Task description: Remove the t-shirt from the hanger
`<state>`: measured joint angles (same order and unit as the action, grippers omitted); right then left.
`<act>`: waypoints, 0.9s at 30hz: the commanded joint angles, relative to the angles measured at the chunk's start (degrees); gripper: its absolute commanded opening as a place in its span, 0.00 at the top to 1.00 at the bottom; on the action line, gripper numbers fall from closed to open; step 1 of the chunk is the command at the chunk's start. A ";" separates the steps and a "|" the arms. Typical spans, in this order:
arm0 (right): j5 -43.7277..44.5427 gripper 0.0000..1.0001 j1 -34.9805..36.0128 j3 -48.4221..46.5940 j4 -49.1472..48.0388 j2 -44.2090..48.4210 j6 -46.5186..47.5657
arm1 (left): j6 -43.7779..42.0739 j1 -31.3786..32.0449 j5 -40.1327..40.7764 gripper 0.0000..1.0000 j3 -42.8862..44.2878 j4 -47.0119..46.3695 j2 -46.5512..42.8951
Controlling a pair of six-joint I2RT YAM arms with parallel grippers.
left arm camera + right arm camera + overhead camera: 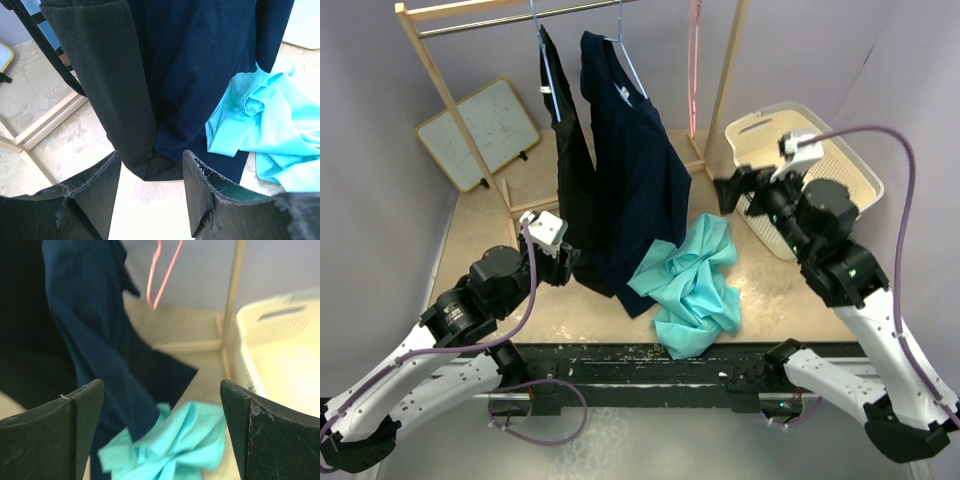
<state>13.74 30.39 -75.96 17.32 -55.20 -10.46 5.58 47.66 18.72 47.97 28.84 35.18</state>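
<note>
My right gripper is open, and the turquoise t-shirt lies free of the pink hanger (694, 75). The gripper should keep going down until its fingers are on both sides of the raised folds (699, 265), then close.
A turquoise t-shirt (692, 285) (280, 130) (185, 440) lies crumpled on the table, free of any hanger. An empty pink hanger (694, 60) (160, 275) hangs from the rail above and behind it. My right gripper (728, 192) (161, 385) hovers above and to the right of the shirt, open wide with nothing between its fingers. A navy t-shirt (630, 190) (200, 75) (85, 315) and a black garment (575, 190) (110, 85) hang on hangers. My left gripper (568, 262) (150, 155) stands open just short of their lower hems, holding nothing.
A wooden clothes rack (430, 60) stands across the back of the table. A cream laundry basket (850, 170) (280, 315) sits at the right, behind my right arm. A small whiteboard (480, 130) leans at the back left.
</note>
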 commanded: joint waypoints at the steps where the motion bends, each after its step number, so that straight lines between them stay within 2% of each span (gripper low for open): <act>1: -11.79 0.00 -0.07 14.08 8.40 2.58 -10.26 | 1.45 0.06 0.62 0.44 0.13 -0.97 0.01; 5: -13.41 0.00 -0.07 26.28 9.31 3.13 -17.13 | 1.45 0.06 0.69 0.44 0.20 -0.83 0.64; 10: -15.01 0.00 0.02 34.14 6.99 3.24 -23.02 | 1.78 0.07 1.41 0.44 0.46 -0.22 0.94; 19: -20.01 0.00 0.02 36.68 1.29 -0.38 -24.22 | 1.82 0.06 2.02 0.44 0.37 -0.16 0.89; 27: -20.84 0.00 1.22 39.13 -3.06 -5.52 -23.94 | 1.66 0.06 1.93 0.44 0.31 -0.37 1.04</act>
<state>-5.52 30.61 -38.59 18.52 -58.94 -33.80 6.50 47.66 19.86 47.97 29.69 36.16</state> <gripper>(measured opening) 0.997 0.560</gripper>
